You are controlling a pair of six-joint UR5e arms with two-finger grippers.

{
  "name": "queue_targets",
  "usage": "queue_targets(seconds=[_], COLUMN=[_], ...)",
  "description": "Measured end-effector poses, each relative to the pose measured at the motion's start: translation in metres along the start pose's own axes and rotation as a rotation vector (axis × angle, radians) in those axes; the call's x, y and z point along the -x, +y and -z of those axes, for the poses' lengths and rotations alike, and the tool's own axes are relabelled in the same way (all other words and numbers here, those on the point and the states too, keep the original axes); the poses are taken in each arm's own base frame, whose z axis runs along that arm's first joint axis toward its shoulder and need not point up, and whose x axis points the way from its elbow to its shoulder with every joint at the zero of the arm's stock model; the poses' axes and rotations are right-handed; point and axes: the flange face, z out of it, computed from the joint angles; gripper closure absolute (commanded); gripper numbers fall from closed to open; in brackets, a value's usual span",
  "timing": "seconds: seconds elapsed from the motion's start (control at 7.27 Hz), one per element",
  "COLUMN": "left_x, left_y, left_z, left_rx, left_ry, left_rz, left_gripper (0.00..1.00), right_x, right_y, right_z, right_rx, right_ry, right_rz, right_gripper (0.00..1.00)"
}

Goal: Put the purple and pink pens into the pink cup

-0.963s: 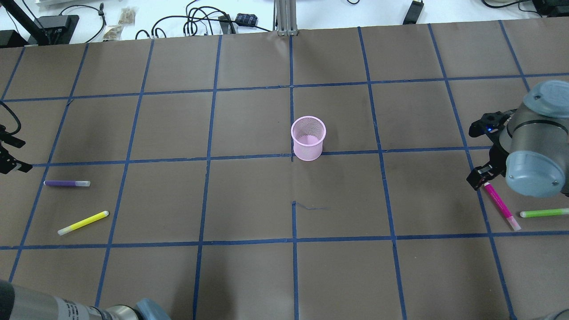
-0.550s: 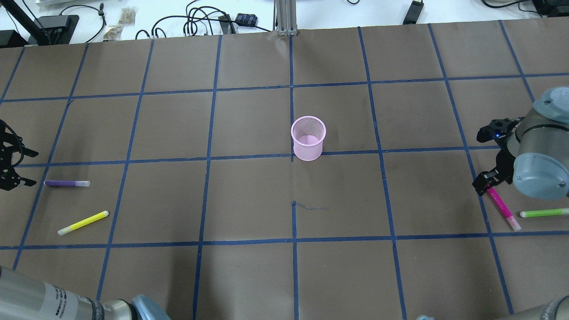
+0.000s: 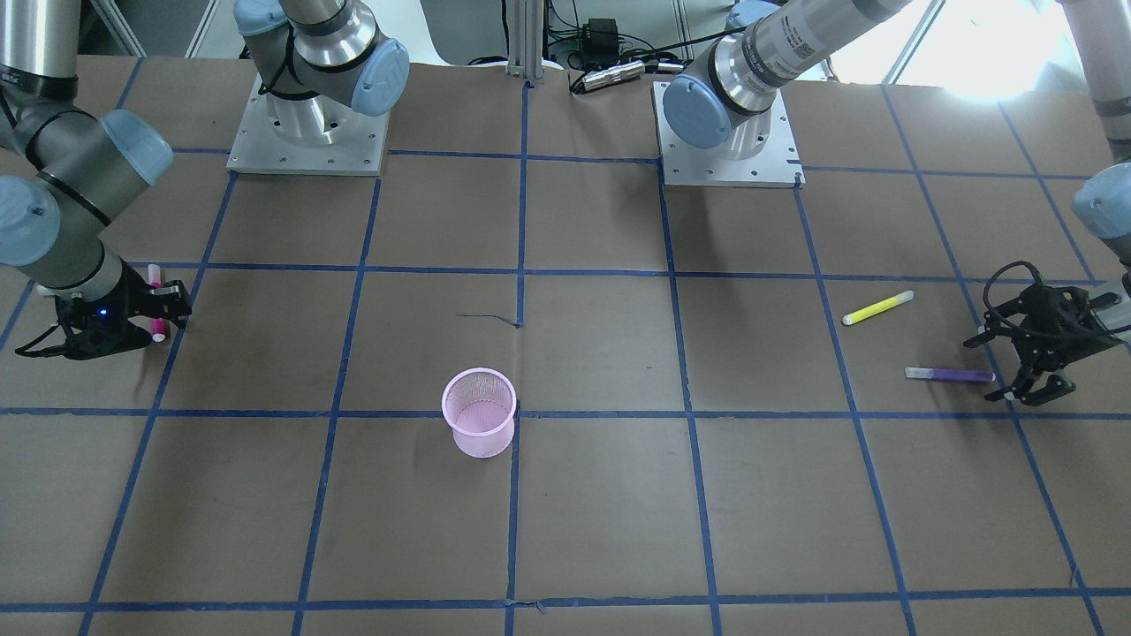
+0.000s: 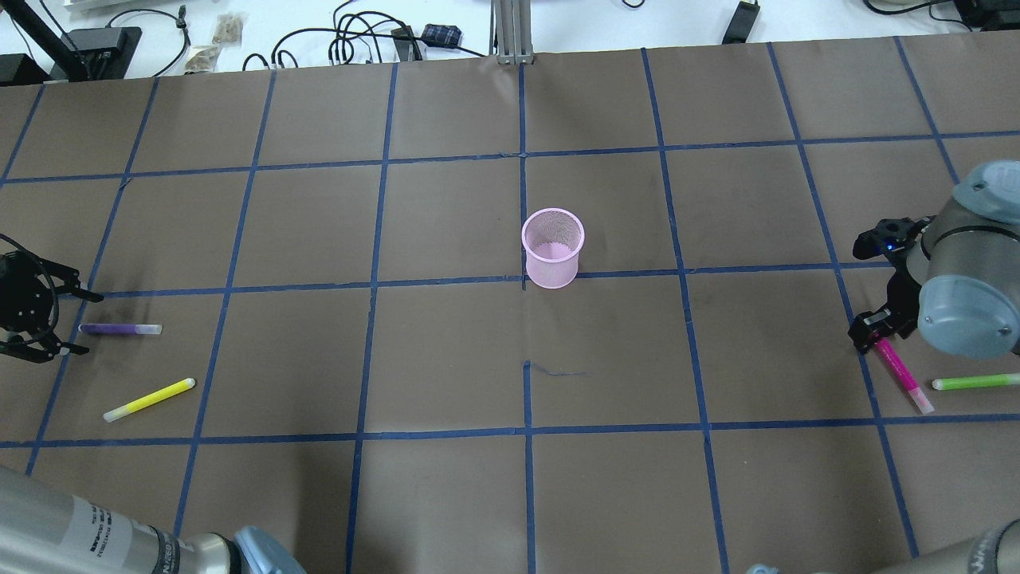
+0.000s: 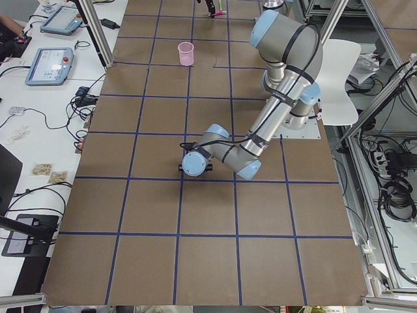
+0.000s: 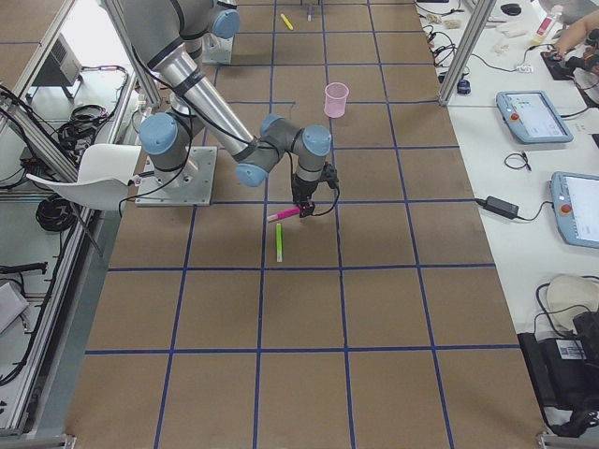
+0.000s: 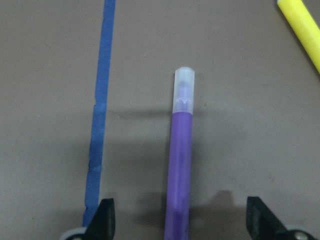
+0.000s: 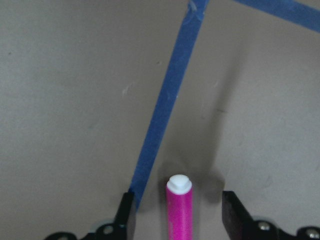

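The slim purple pen (image 3: 950, 374) will lean against the cup's rim when I put it in, because the pink cup's opening (image 3: 479, 398) is far wider than the pen.
The pink mesh cup (image 4: 552, 247) stands upright at the table's middle; it also shows in the front view (image 3: 479, 412). The purple pen (image 4: 119, 328) lies flat at the far left. My left gripper (image 4: 78, 324) is open, its fingers either side of the pen's near end. In the left wrist view the purple pen (image 7: 181, 170) runs up between the fingertips (image 7: 105, 220). The pink pen (image 4: 900, 373) lies flat at the far right. My right gripper (image 4: 867, 333) is open over its upper end. The right wrist view shows the pen's white tip (image 8: 179, 184) between the fingers, with a gap on each side.
A yellow pen (image 4: 149, 399) lies just in front of the purple one. A green pen (image 4: 976, 382) lies beside the pink pen's lower end. Blue tape lines grid the brown table cover. Cables and boxes sit beyond the far edge (image 4: 374, 40).
My left gripper has moved right to the purple pen's end, and its open fingers now straddle it. My right gripper has shifted slightly and stays over the pink pen's end.
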Motion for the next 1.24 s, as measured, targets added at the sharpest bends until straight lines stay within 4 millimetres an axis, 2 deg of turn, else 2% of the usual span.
queue_targets(seconds=[0.14,0.28,0.55,0.69,0.83,0.96,1.1,1.24], left_x=[0.000,0.000,0.001,0.002,0.002,0.003,0.004,0.005], left_y=[0.001,0.001,0.002,0.003,0.003,0.003,0.001,-0.004], left_z=[-0.004,-0.006,-0.006,-0.006,-0.005,-0.004,0.000,0.008], left_rx=[-0.007,-0.010,-0.010,-0.008,-0.007,-0.005,0.001,0.010], left_ry=[0.000,-0.001,-0.002,-0.003,-0.004,-0.004,-0.009,-0.016], left_rz=[-0.006,-0.011,-0.012,-0.014,-0.015,-0.012,-0.008,-0.002], left_gripper=[0.41,0.58,0.82,1.00,1.00,1.00,1.00,1.00], right_x=[0.000,-0.001,-0.006,-0.012,-0.017,-0.005,0.029,0.077], right_y=[0.000,-0.001,-0.004,-0.011,-0.023,-0.036,-0.049,-0.058], right_z=[0.000,0.000,0.009,0.026,0.055,0.090,0.129,0.170], right_rx=[0.001,0.000,-0.016,-0.054,-0.139,-0.244,-0.353,-0.470], right_ry=[0.000,0.002,0.014,0.026,0.030,0.018,-0.009,-0.049], right_rz=[-0.003,-0.005,-0.014,-0.022,-0.033,-0.042,-0.044,-0.030], right_gripper=[1.00,1.00,1.00,1.00,1.00,1.00,1.00,1.00])
